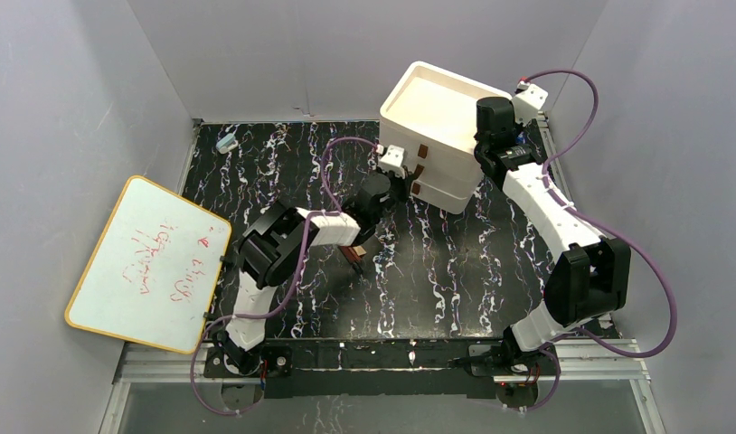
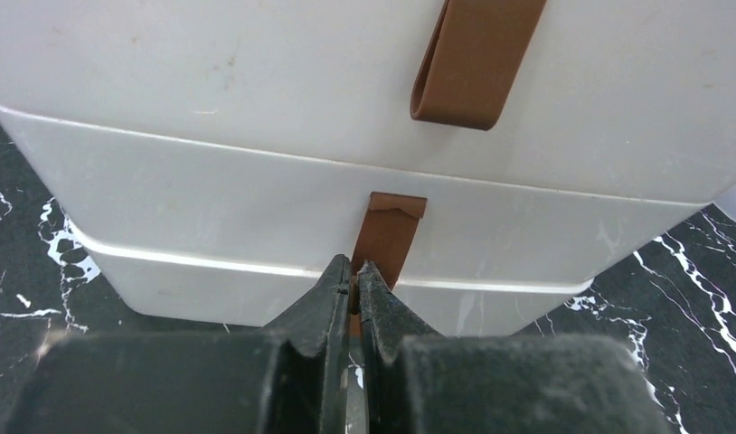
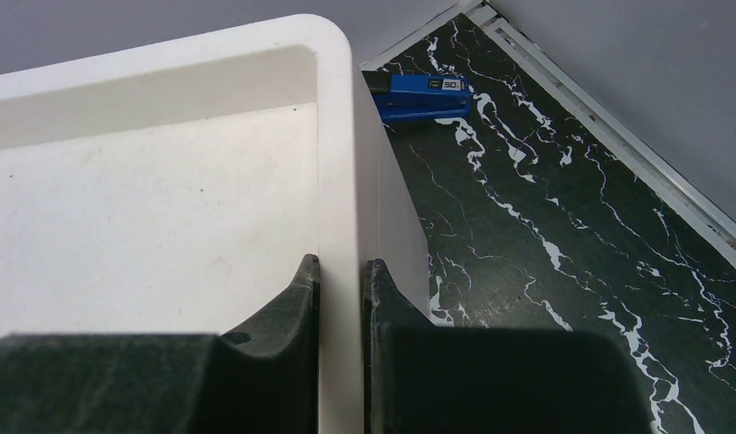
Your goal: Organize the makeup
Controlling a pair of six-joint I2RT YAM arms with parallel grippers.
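Note:
My left gripper keeps pulling the drawer's brown strap [image 2: 389,237], pinched in its fingers, until the drawer stands open, as my right gripper clamps the box's rim [image 3: 338,190].
The white drawer box [image 1: 441,113] stands at the back right of the table. My left gripper [image 1: 399,185] is shut on a brown strap handle [image 2: 389,237] on the box's front, below a larger brown loop handle [image 2: 473,59]. The fingertips [image 2: 333,280] pinch the strap's lower end. My right gripper [image 1: 493,136] is shut on the right rim wall [image 3: 339,172] of the box's open top tray, one finger inside and one outside. Of the makeup, only a few small dark and reddish sticks [image 1: 355,255] show, under my left forearm. The rest is hidden.
A whiteboard [image 1: 152,262] with red writing leans at the left edge. A small light-blue object [image 1: 226,142] lies at the back left corner. A blue stapler [image 3: 419,97] lies behind the box near the back right wall. Grey walls surround the black marbled table [image 1: 455,271].

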